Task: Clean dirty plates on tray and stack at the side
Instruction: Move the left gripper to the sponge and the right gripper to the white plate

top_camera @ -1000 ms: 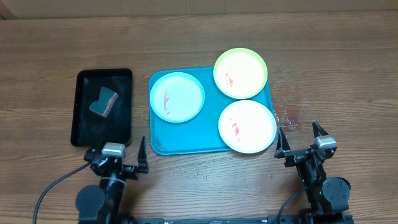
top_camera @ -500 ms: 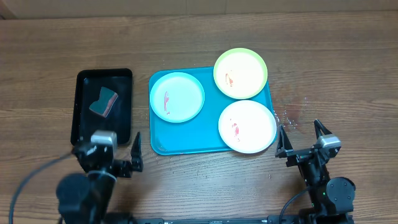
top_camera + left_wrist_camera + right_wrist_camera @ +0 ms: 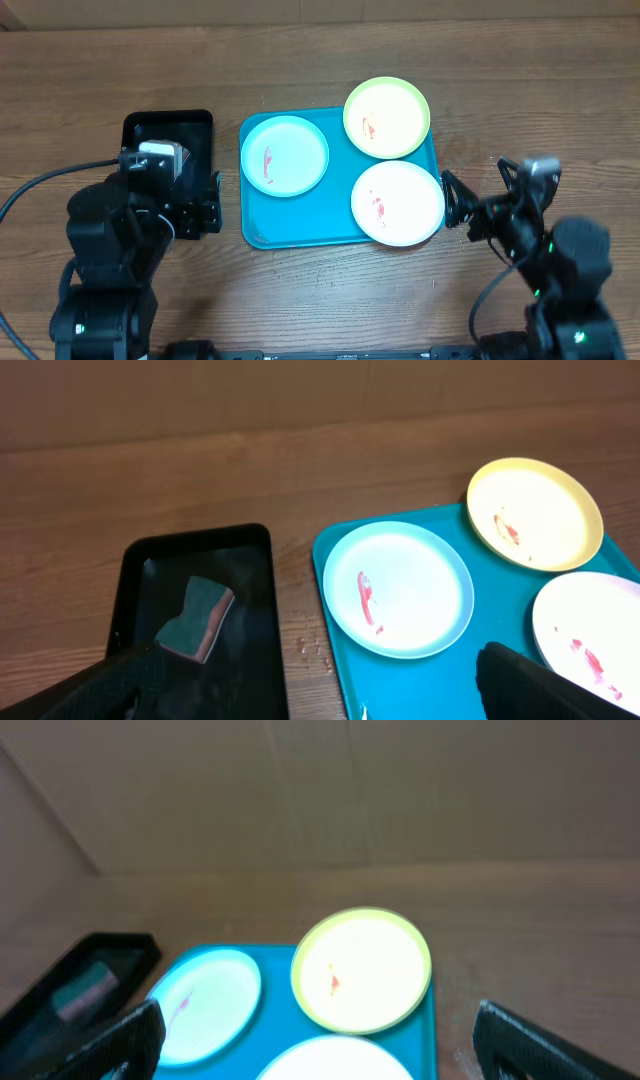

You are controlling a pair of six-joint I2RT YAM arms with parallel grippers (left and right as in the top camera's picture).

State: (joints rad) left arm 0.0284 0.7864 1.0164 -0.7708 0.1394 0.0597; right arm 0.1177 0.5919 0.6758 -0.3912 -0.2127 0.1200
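The light blue plate's rim is clear of the white plate. So my right gripper should keep going toward that rim (image 3: 327, 154) until its open fingers are on both sides of it.
The turquoise tray (image 3: 300, 226) lies mid-table with three plates on it, each with a red smear. The light blue plate (image 3: 285, 155) is at the left, the yellow-green plate (image 3: 387, 117) at the back right over the rim, the white plate (image 3: 398, 203) at the front right. All three also show in the left wrist view: light blue (image 3: 398, 588), yellow-green (image 3: 535, 512), white (image 3: 590, 635). My left gripper (image 3: 197, 213) is open and empty over the black tray's near end (image 3: 320, 698). My right gripper (image 3: 478, 205) is open and empty just right of the turquoise tray (image 3: 320, 1055).
A black tray (image 3: 198, 124) stands left of the turquoise tray. It holds a green and pink sponge (image 3: 196, 620), which my left arm hides in the overhead view. Small wet spots (image 3: 466, 186) lie on the wood right of the turquoise tray.
Both arms have lifted and moved away from the front edge. The left one now hangs over the black tray, the right one sits beside the turquoise tray's right edge. The plates have not moved.
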